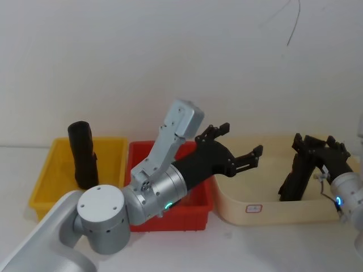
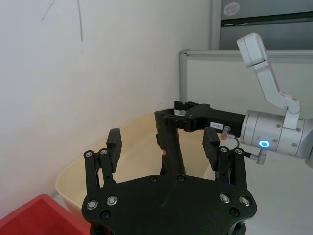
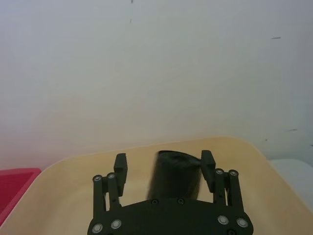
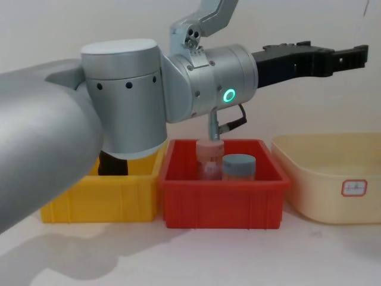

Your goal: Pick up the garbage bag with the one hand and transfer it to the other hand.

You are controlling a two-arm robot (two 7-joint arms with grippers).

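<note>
The lid point(image 4: 239, 164) is level and flush on the grey-lidded jar point(image 4: 238, 167), so I expect the whole jar to hang below the lid when I lift by it.
The garbage bag point(image 1: 83, 154), a black roll with a bump on its side, stands upright in the yellow bin point(image 1: 48, 182); its base shows behind my left arm in the chest view point(image 4: 112, 165). No gripper touches it. My left gripper point(image 1: 235, 144), on the arm with the green ring light, hangs open in the air between the red bin and the beige tub, holding nothing point(image 2: 162, 147) point(image 4: 333, 56). My right gripper point(image 1: 317, 148) is open inside the beige tub, its fingers on either side of the top of a second black roll point(image 1: 290, 182), which is kinked and has a reddish spot point(image 2: 168, 147) point(image 3: 176, 176).
The red bin point(image 4: 220, 202) sits between the yellow bin point(image 4: 101, 202) and the beige tub point(image 4: 321, 179). It holds a pink-lidded jar point(image 4: 209, 158) and a grey-lidded jar point(image 4: 239, 168). My left arm's elbow point(image 1: 102, 218) looms over the table's front. A white wall stands close behind.
</note>
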